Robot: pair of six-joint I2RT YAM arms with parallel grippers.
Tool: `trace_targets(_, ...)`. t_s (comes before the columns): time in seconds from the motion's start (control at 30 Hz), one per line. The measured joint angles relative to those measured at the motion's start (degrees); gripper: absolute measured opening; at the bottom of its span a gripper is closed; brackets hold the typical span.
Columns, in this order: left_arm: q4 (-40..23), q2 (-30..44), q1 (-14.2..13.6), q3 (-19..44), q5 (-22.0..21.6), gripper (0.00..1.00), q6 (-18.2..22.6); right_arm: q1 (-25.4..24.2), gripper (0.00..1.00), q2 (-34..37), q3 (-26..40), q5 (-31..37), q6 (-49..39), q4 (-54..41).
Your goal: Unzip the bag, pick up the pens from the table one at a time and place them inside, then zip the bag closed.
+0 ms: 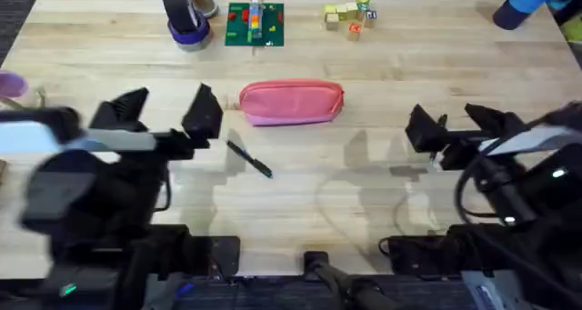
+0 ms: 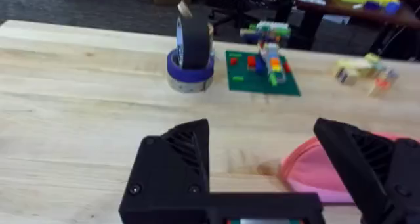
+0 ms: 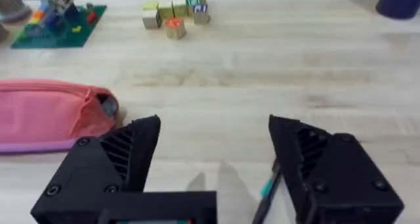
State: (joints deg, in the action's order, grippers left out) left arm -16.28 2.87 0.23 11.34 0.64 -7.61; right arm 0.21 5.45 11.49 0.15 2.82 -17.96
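My gripper will open the pink bag into a long, narrow opening when it pulls the zipper, because the zipper runs lengthwise along the pink bag's top.
The pink bag lies on its side at the middle of the table, its zipper looking open at its right end. One dark pen lies slanted just in front of the bag's left end. A second pen, greenish, lies under my right gripper's fingers. My left gripper hovers open to the left of the bag, holding nothing. To the right of the bag, my right gripper is open and holds nothing.
Along the far edge stand stacked tape rolls, a green baseplate with bricks and small wooden blocks. A blue object sits at the far right corner and a purple item at the left edge.
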Motion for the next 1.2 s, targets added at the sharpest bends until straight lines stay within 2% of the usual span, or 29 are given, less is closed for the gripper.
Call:
trace_targets(0.1, -5.4, 4.1, 0.0, 7.7, 0.0, 0.993, -1.1, 0.0, 0.995, 5.6, 8.0, 0.0, 0.2, -6.5)
trace_targets(0.27, -16.5, 16.6, 0.0, 22.2, 1.3, 0.993, -1.0, 0.0, 0.996, 17.7, 23.7, 0.0, 0.4, -15.7)
trace_targets(0.53, -30.9, 38.0, 0.0, 42.5, 7.1, 0.993, 7.8, 0.0, 0.996, 34.8, 43.9, -0.1, 0.5, -26.4)
trace_targets(0.67, -33.0, 44.6, 0.0, 48.2, 8.7, 0.993, 10.5, 0.0, 0.996, 39.5, 49.2, -0.2, 0.5, -28.3)
trace_targets(0.87, -33.4, 47.5, 0.0, 49.7, 10.1, 0.993, 14.8, 0.0, 0.996, 42.2, 50.2, -0.2, 0.5, -29.1)
trace_targets(0.93, -33.8, 47.6, 0.0, 49.7, 11.7, 0.993, 17.8, 0.0, 0.995, 42.4, 50.2, -0.2, 0.5, -29.1)
trace_targets(1.03, -34.6, 47.6, 0.0, 49.7, 16.2, 0.993, 24.9, 0.0, 0.996, 42.4, 50.2, -0.2, 0.5, -29.1)
trace_targets(1.1, -36.3, 47.6, 0.0, 49.7, 19.4, 0.993, 31.3, 0.0, 0.996, 42.4, 50.2, -0.2, 0.5, -29.1)
trace_targets(1.2, -38.8, 47.6, 0.0, 49.7, 22.4, 0.993, 43.4, 0.0, 0.996, 42.4, 50.2, -0.2, 0.5, -29.1)
